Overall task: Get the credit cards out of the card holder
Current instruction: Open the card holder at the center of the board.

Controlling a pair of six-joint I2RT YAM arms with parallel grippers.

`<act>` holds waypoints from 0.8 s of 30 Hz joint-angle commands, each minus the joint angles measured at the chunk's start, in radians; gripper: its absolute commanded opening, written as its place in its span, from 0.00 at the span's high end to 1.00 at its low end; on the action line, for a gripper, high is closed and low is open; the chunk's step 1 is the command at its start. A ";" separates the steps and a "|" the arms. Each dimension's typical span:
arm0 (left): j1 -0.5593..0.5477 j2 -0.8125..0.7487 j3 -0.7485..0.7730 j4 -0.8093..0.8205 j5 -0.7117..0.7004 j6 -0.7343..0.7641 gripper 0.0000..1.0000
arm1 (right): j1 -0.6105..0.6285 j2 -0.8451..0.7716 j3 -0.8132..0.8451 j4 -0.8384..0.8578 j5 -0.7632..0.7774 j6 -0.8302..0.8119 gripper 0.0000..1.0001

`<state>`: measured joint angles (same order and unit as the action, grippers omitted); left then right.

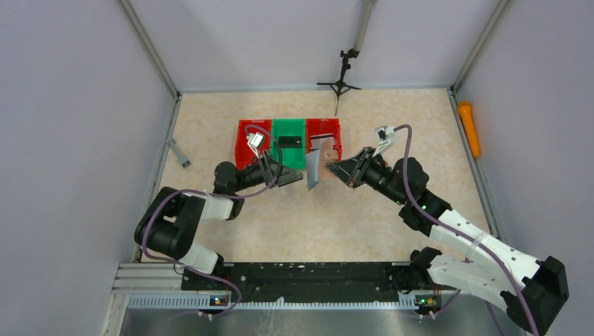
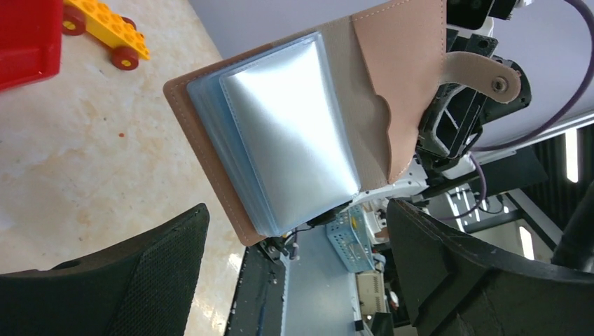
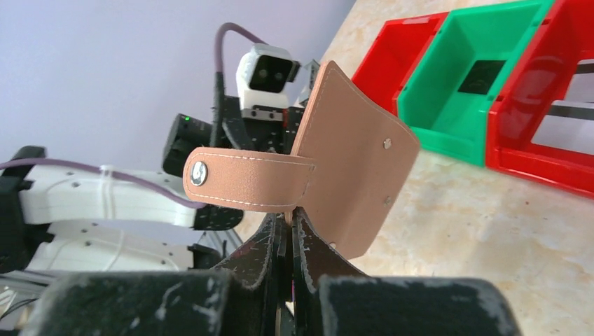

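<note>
The robot's right gripper has hold of the card holder by the cover edge next to the snap strap (image 3: 256, 178), away from the sleeves. Next, the left gripper grabs the sleeve side (image 1: 312, 170) before the right gripper opens.
My right gripper (image 1: 345, 171) is shut on one edge of the tan card holder (image 1: 313, 170) and holds it open and upright above the table. In the right wrist view the fingertips (image 3: 277, 241) pinch the tan cover (image 3: 350, 161) below its snap strap (image 3: 245, 178). My left gripper (image 1: 288, 179) is open just left of the holder. In the left wrist view its jaws stand wide apart (image 2: 301, 273), just below the clear, silvery sleeves (image 2: 294, 133). I cannot tell whether the sleeves hold cards. A black card (image 1: 288, 141) lies in the green bin. A white-grey striped card (image 1: 323, 140) lies in the right red bin.
Three bins stand in a row behind the grippers: red (image 1: 244, 129), green (image 1: 288, 159), red (image 1: 336, 128). A yellow toy car (image 2: 105, 31) lies near the right red bin. A small tripod (image 1: 341, 80) stands at the back, an orange object (image 1: 469, 128) by the right wall, a grey piece (image 1: 178, 152) at the left.
</note>
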<state>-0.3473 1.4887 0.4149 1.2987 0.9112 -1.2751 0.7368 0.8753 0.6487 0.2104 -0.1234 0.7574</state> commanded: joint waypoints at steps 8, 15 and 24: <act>-0.009 0.079 0.012 0.275 0.048 -0.151 0.01 | -0.001 -0.004 0.028 0.168 -0.083 0.120 1.00; -0.047 0.117 0.046 0.321 0.075 -0.203 0.01 | -0.002 0.016 -0.006 0.244 -0.112 0.178 1.00; -0.046 0.089 0.038 0.321 0.074 -0.183 0.01 | -0.001 -0.023 -0.126 0.270 -0.072 0.248 1.00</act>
<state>-0.3923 1.5955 0.4332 1.4956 0.9680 -1.4628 0.7368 0.8883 0.5667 0.3889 -0.2104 0.9504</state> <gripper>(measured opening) 0.986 0.021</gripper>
